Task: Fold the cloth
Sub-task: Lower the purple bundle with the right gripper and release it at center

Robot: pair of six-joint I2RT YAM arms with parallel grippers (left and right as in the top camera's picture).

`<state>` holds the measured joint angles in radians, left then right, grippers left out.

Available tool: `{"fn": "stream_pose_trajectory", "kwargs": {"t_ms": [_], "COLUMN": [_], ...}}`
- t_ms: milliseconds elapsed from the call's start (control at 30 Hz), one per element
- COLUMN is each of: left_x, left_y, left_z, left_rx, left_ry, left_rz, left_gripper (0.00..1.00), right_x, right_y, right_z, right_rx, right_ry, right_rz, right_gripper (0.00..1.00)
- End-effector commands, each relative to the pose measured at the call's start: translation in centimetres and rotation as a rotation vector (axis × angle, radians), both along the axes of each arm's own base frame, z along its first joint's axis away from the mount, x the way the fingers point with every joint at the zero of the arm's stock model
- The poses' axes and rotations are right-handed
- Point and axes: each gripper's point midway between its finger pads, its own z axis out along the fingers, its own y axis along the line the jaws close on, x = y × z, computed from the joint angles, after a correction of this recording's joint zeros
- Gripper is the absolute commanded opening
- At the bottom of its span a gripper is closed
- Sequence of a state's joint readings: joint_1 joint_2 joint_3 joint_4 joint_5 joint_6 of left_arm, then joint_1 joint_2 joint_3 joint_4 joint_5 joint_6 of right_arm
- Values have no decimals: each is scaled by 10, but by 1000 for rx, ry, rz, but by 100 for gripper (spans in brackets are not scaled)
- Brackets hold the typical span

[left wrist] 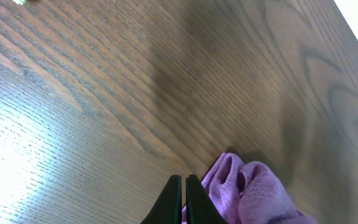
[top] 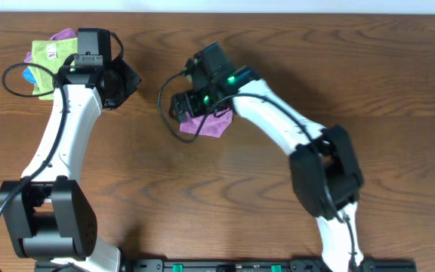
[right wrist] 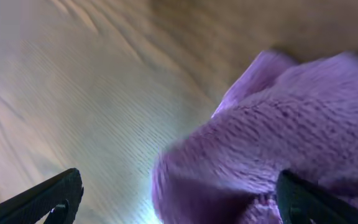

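Note:
The edge point(top: 183, 126) that my right gripper reaches to across the cloth point(top: 207, 125) faces my left gripper. Next, I move my right gripper back and take that edge with my left gripper.
The purple cloth point(top: 211, 125) lies bunched on the wooden table near the middle. It fills the right wrist view point(right wrist: 278, 130) and shows at the bottom right of the left wrist view point(left wrist: 257, 193). My right gripper point(top: 190, 112) is right over the cloth's left part, open, with its dark fingers spread wide on either side of a raised fold point(right wrist: 179, 186). My left gripper point(top: 125, 81) is shut and empty point(left wrist: 185, 190), above bare table to the left of the cloth.
A pile of cloths sits at the far left corner: a lime-green one with a small tag point(top: 47, 57), a second purple one point(top: 65, 35) and a blue one point(top: 29, 75). The left arm's black cable point(top: 12, 75) loops beside the pile.

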<state>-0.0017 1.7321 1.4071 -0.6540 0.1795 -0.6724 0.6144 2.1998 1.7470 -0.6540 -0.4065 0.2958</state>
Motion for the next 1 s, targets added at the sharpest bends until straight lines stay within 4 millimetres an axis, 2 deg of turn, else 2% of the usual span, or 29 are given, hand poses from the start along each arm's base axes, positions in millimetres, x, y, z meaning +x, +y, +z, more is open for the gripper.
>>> {"fn": "stream_pose_trajectory", "kwargs": {"t_ms": [0,200,367,533,700,967], "left_x": [4,4,4,4,3,2], "left_y": [2,2,2,8,19,18], "left_z": [14,14,14,23,34,37], "left_rx": [10,10,10,11,12,-4], "left_ry": [-36,-36,-36,-61,-87,-93], "left_rz": [-7,-7,-7,7,30,28], "left_gripper": [6,6,6,6,6,6], "right_x": [-10,-12,-12,-6,-10,-14], "right_y": [7,9,9,9,12,8], "right_z": [-16,-30,-30,-6,21,48], "right_rx": [-10,-19,-18,13,60,68], "right_ry": [35,68,64,20,-7,-37], "right_rz": [15,2,5,13,48,47], "right_gripper": [99,99,99,99,99,99]}}
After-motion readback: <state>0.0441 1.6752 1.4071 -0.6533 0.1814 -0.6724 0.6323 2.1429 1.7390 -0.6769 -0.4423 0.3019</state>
